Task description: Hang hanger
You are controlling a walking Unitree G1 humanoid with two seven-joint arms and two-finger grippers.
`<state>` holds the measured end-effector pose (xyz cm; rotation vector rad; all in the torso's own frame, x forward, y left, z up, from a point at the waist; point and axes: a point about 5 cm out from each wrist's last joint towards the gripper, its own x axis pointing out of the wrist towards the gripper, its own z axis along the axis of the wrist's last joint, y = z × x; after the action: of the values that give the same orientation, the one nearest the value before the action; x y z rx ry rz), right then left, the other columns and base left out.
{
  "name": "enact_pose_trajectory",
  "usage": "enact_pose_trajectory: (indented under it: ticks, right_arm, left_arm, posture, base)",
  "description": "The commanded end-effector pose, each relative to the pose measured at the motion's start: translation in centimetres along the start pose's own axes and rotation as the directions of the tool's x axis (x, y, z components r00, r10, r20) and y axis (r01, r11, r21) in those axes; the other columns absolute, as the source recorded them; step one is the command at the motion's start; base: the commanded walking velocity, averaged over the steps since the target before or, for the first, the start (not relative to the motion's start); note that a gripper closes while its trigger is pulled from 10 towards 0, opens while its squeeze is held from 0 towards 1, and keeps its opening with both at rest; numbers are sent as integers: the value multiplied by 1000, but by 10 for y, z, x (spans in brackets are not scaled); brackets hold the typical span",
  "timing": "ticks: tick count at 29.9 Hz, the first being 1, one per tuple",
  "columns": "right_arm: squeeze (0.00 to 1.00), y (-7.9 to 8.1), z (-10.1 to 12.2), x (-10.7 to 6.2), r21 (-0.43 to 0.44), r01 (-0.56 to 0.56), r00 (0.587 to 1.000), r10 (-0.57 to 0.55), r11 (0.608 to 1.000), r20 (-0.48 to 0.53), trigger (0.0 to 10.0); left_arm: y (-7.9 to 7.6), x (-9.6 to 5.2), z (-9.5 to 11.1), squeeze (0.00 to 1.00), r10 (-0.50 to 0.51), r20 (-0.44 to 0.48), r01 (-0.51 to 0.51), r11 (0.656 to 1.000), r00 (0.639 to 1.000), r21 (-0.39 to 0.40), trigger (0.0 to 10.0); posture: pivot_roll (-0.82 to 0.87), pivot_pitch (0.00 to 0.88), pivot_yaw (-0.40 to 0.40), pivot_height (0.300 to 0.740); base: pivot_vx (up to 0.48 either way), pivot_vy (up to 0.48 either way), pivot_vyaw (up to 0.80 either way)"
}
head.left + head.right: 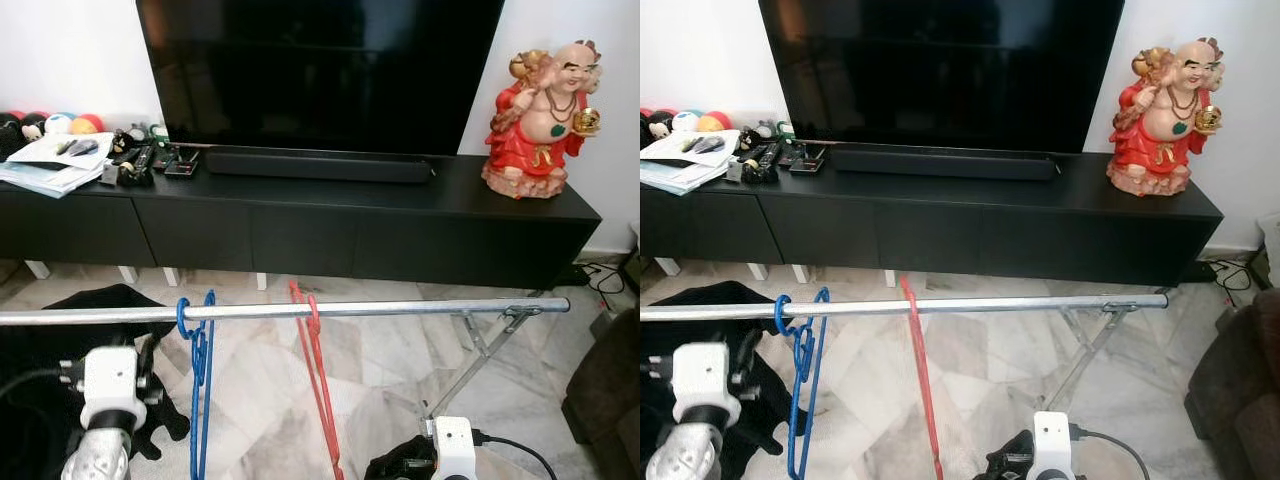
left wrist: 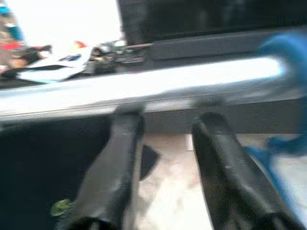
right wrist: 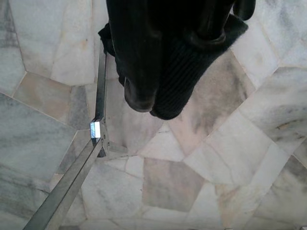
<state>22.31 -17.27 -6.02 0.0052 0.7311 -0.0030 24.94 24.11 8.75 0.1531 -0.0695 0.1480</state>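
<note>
I expect the ribbed black cloth to hang down in a loose bundle when I carry it, because a limp corner sticks out beside my right gripper's fingers.
A silver rail crosses in front of me at chest height. A blue hanger hangs from it on the left by its hook. To its right, near the middle, hangs a red hanger. My left gripper sits just under the rail, left of the blue hanger. In the left wrist view this gripper is open, its fingertips at the rail, with the blue hanger off to one side. My right gripper hangs low over the marble floor, fingers closed on black ribbed fabric.
A low black TV cabinet stands behind the rail with a TV, a soundbar, papers and small items, and a red figurine. The rack's folding leg slants to the floor. Black cloth lies left; a dark seat stands right.
</note>
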Motion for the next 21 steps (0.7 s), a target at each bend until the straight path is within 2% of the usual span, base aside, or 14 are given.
enact_pose_trajectory:
  ticks: [1,2,3,5,8,10,12,15,19,20,21]
  right_arm:
    - [0,0,-3,-1,-4,1,1000,-1,1000,-12,10000]
    - [0,0,-3,-1,-4,1,1000,-1,1000,-12,10000]
    - [0,1,-4,-1,-4,0,1000,0,1000,-13,10000]
    - [0,1,-5,-1,-3,0,1000,0,1000,-16,10000]
    - [0,1,-6,-2,-3,1,1000,-1,1000,-22,10000]
    - [0,1,-8,-2,-4,1,1000,-1,1000,-28,10000]
    - [0,1,-9,-2,-4,2,1000,-2,1000,-31,10000]
    - [0,0,-10,-3,-5,3,999,-3,1000,-34,10000]
    - [0,-1,-13,-4,-6,5,999,-6,1000,-43,10000]
    - [0,-1,-13,-4,-7,5,999,-5,1000,-44,10000]
    - [0,-1,-13,-4,-7,5,999,-5,1000,-44,10000]
  left_arm:
    - [-14,7,8,1000,-139,-35,137,988,990,-71,10000]
    - [-14,7,8,1000,-139,-35,137,988,990,-71,10000]
    - [-18,10,12,1000,-187,-47,184,981,981,-60,10000]
    - [-21,12,16,1000,-212,-67,206,975,975,-86,10000]
    - [-22,12,15,1000,-228,-103,221,972,968,-80,10000]
    - [-18,14,13,1000,-204,-156,199,979,966,-50,10000]
    - [-16,15,13,1000,-188,-182,180,982,965,-58,10000]
    - [-15,16,14,1000,-186,-190,178,982,964,-55,10000]
    - [-9,16,14,1000,-161,-268,165,986,950,-9,10000]
    - [-9,14,15,24,-167,-274,171,985,947,-8,10000]
    - [-9,14,15,24,-167,-274,171,985,947,-8,10000]
  posture:
    - [127,0,-2,740]
    - [127,0,-2,740]
    - [124,0,1,740]
    - [120,0,7,740]
    - [120,0,7,740]
    - [121,0,10,740]
    - [117,0,12,740]
    - [117,0,12,740]
    - [121,0,11,740]
    - [123,0,10,740]
    - [123,0,10,740]
  base:
    - [0,0,0]
    - [0,0,0]
    - [0,0,0]
    - [0,0,0]
    - [0,0,0]
    - [0,0,0]
    - [0,0,0]
    - [0,0,0]
    - [0,0,0]
    - [0,0,0]
    - [0,0,0]
